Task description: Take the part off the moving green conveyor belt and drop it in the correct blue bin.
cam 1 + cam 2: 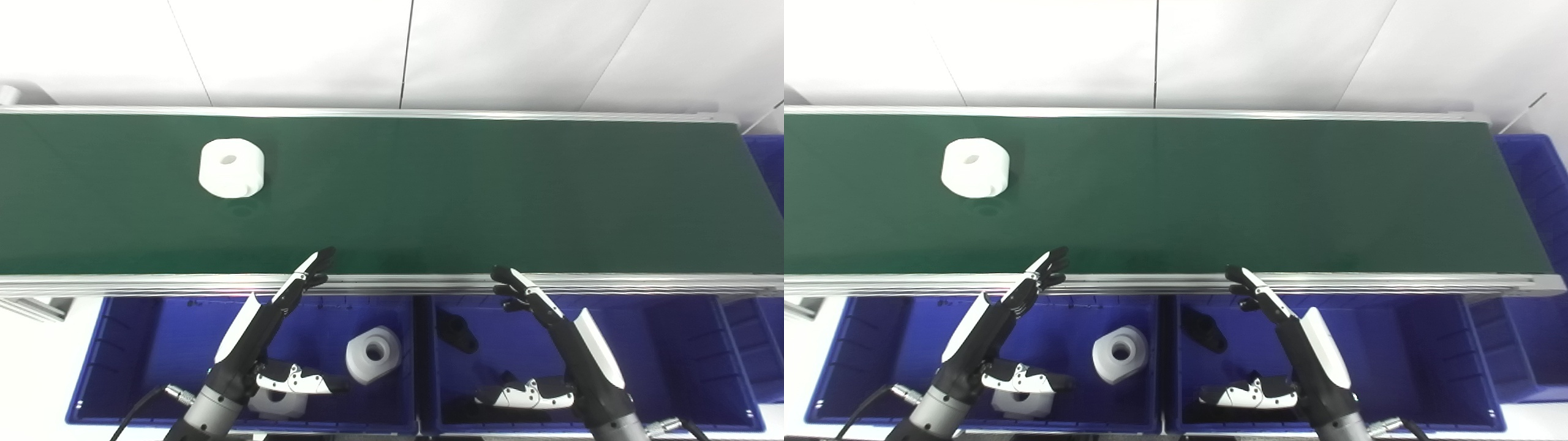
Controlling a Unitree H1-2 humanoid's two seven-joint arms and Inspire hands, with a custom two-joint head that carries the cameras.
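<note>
The white part (231, 168) is thick and has rounded sides (222, 184), so it should tip over onto its side when the robot drops it into the blue bin.
A white rounded part with a centre hole (231, 167) lies on the green conveyor belt (429, 196) at its left side. My left hand (269, 331) is open and empty above the left blue bin (122, 361), fingertips at the belt's near rail. My right hand (551, 343) is open and empty above the right blue bin (674, 355), fingertips also near the rail. The left bin holds two white parts (373, 354) (278, 402). The right bin holds a black part (456, 331).
The belt's aluminium rail (398, 283) runs between the bins and the belt. Another blue bin (765, 165) stands at the belt's right end. A white wall is behind the belt.
</note>
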